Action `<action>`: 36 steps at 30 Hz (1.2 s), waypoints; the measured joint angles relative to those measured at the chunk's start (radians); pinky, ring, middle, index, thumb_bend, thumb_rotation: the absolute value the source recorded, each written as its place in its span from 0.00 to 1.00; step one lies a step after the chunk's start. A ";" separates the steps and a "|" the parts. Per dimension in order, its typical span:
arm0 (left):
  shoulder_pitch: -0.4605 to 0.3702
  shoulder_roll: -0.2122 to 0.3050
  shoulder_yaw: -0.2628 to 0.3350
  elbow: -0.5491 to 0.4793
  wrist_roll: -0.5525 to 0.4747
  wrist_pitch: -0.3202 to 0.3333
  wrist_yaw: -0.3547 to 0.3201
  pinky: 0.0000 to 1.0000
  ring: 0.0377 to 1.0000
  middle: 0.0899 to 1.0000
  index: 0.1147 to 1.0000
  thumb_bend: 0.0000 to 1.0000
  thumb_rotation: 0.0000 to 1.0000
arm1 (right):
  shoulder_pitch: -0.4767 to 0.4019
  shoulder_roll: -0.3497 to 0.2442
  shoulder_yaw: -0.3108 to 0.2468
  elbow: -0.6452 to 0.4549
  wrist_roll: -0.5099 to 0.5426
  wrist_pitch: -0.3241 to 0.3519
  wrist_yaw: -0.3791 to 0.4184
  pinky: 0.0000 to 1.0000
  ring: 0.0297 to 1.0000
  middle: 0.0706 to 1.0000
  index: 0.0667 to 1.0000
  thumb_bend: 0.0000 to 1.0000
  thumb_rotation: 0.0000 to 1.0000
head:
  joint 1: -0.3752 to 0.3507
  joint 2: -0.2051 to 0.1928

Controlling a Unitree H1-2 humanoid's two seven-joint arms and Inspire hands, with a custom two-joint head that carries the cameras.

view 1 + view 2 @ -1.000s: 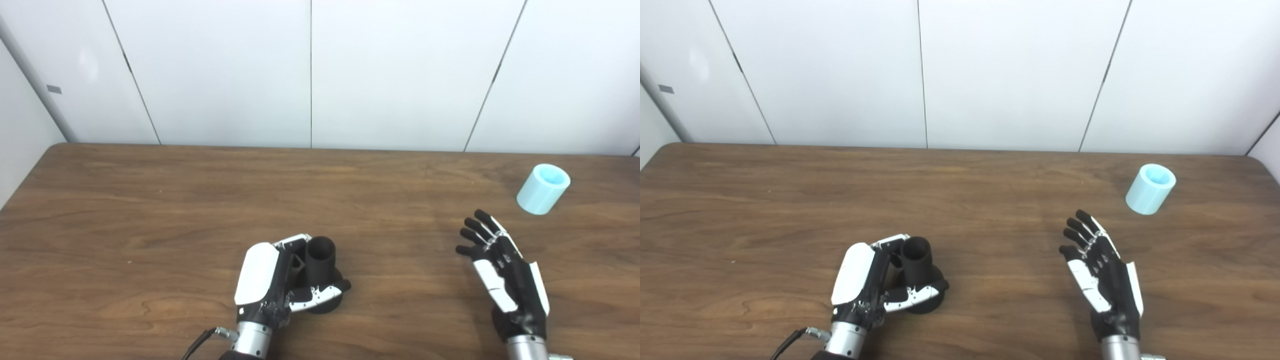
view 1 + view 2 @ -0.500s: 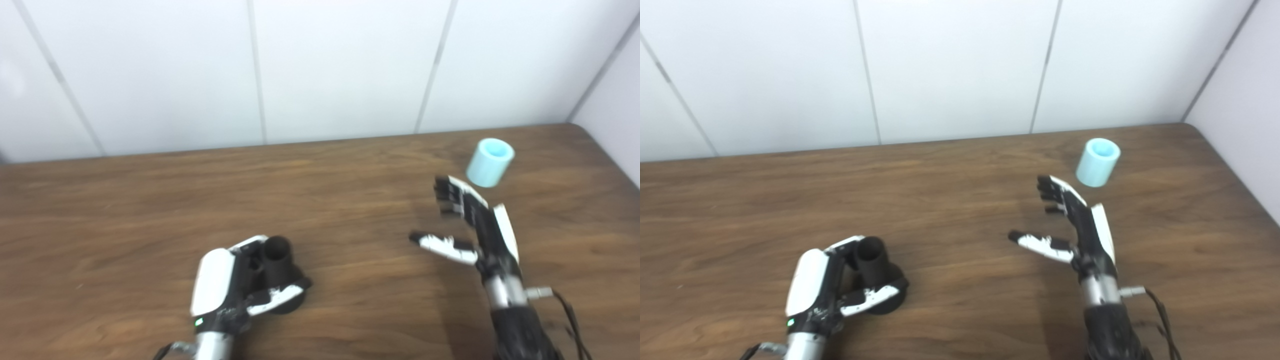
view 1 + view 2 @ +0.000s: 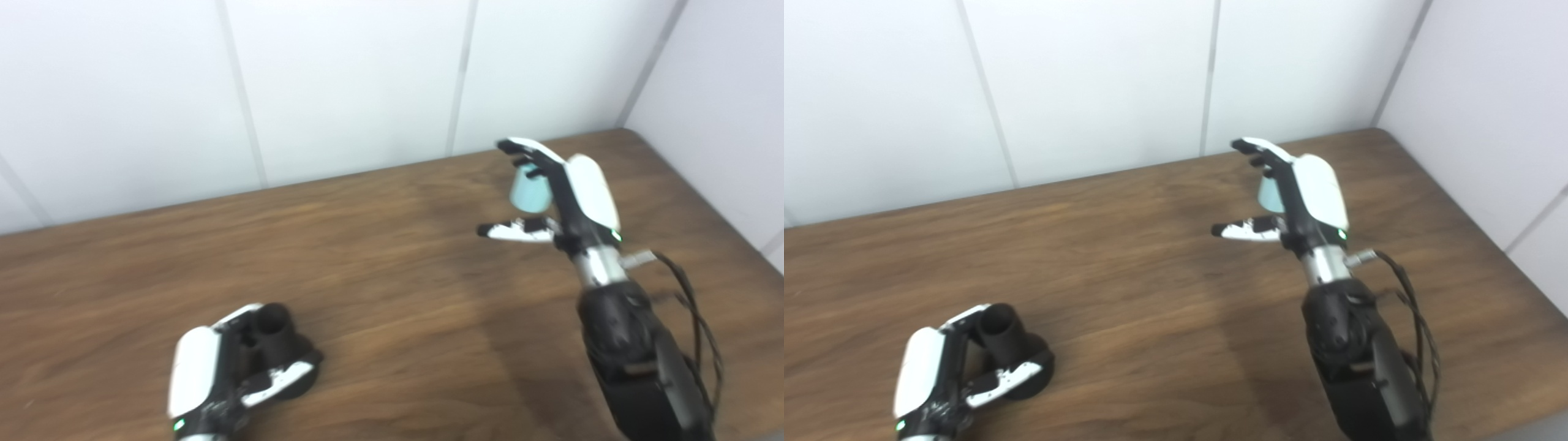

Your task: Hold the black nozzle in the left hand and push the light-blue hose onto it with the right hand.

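My gripper will push, and the light-blue hose will slide down over the black nozzle's tube, close to its wide base, because the tube rises straight from there.
The black nozzle stands upright on the wooden table at the lower left, its wide base down and open tube up. My left hand is shut on it, fingers behind the tube and thumb across the base. The light-blue hose piece, a short cylinder, lies near the table's far right corner. My right hand is open, fingers spread above and beside the hose, thumb pointing left; the hand covers part of the hose. In the right eye view only a sliver of the hose shows.
White wall panels run along the table's far edge and a side wall closes the right. The right arm's cables loop beside the forearm near the table's right edge.
The camera has swung right, shifting the whole picture left. My right hand has reached forward to the hose with its fingers spread. The left hand stays shut on the nozzle.
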 measured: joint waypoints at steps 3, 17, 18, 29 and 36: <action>-0.004 0.001 0.005 0.006 -0.010 -0.004 -0.001 0.50 0.52 0.46 0.41 0.52 0.00 | -0.069 -0.051 0.010 -0.003 -0.080 0.047 0.086 0.81 0.86 0.82 0.79 0.87 0.08 | -0.014 -0.003; -0.006 0.002 0.015 0.012 -0.030 -0.012 -0.005 0.49 0.51 0.46 0.41 0.52 0.00 | -0.253 -0.241 0.080 0.197 -0.185 0.152 0.426 1.00 1.00 0.94 0.85 0.91 0.13 | -0.018 0.009; -0.006 0.003 0.015 0.012 -0.030 -0.013 -0.004 0.49 0.51 0.46 0.41 0.52 0.00 | -0.268 -0.244 0.090 0.224 -0.185 0.163 0.445 1.00 1.00 0.95 0.86 0.91 0.14 | -0.012 0.011; -0.006 0.001 0.011 0.016 -0.029 -0.016 -0.003 0.49 0.50 0.46 0.41 0.52 0.00 | -0.441 -0.276 0.188 0.457 -0.166 0.214 0.583 0.93 0.96 0.91 0.87 0.94 0.14 | 0.008 0.014; -0.006 0.002 0.011 0.019 -0.029 -0.026 0.005 0.49 0.50 0.44 0.42 0.52 0.00 | -0.458 -0.257 0.214 0.604 -0.126 0.212 0.516 0.70 0.86 0.87 0.84 0.94 0.13 | 0.006 0.015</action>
